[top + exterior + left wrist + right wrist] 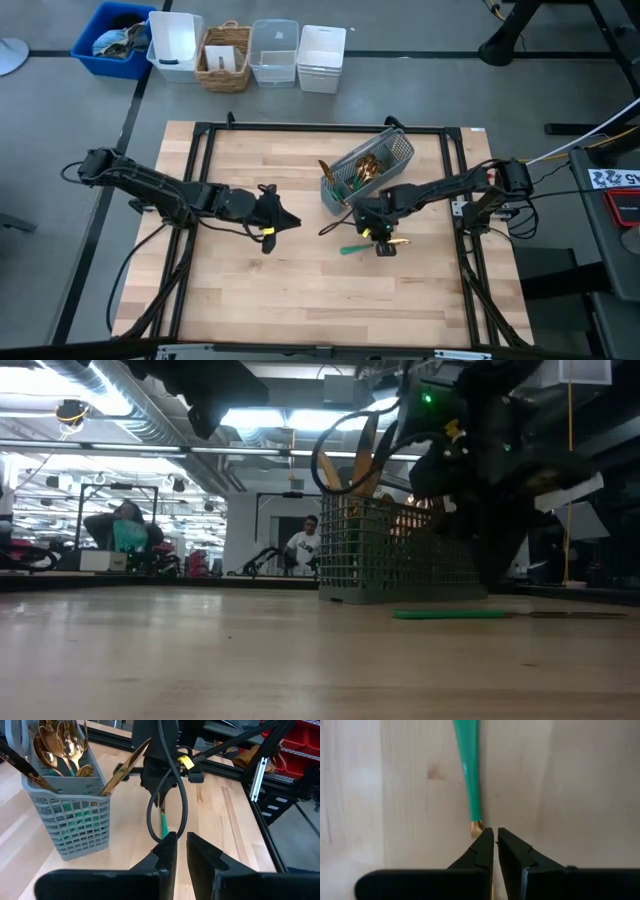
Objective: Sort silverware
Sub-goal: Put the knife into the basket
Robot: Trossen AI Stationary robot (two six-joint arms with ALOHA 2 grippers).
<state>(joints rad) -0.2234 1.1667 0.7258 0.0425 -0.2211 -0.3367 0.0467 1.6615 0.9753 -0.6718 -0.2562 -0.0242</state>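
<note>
My right gripper's closed fingers are above and beside the gold neck (476, 829). I should open them, lower them on both sides of the teal handle's end (475, 817) and close them there.
A grey mesh caddy (367, 170) stands upright at the table's far middle, set at an angle, holding several gold-headed, teal-handled pieces (60, 742). One piece lies flat on the wood, with its teal handle (352, 249) toward the left and its gold head toward the right; it also shows in the low view (450, 614). My right gripper (382, 240) points down over that piece's neck with its fingers (485, 845) close together. My left gripper (292, 222) waits at the table's middle left, slightly open and empty; it also shows in the left wrist view (181, 839). My right gripper stands from above over the gold neck (477, 826), just past the end of the teal handle (468, 770). The neck runs under one fingertip, which hides the spot. I cannot tell whether the fingers touch it. The piece lies flat on the table.
A black frame rail (200, 180) runs around the wood top. Beyond the far edge stand a blue bin (115, 35), white tubs (322, 55) and a wicker basket (225, 55). People (300, 545) sit in the room behind. Bare wood lies toward the near edge.
</note>
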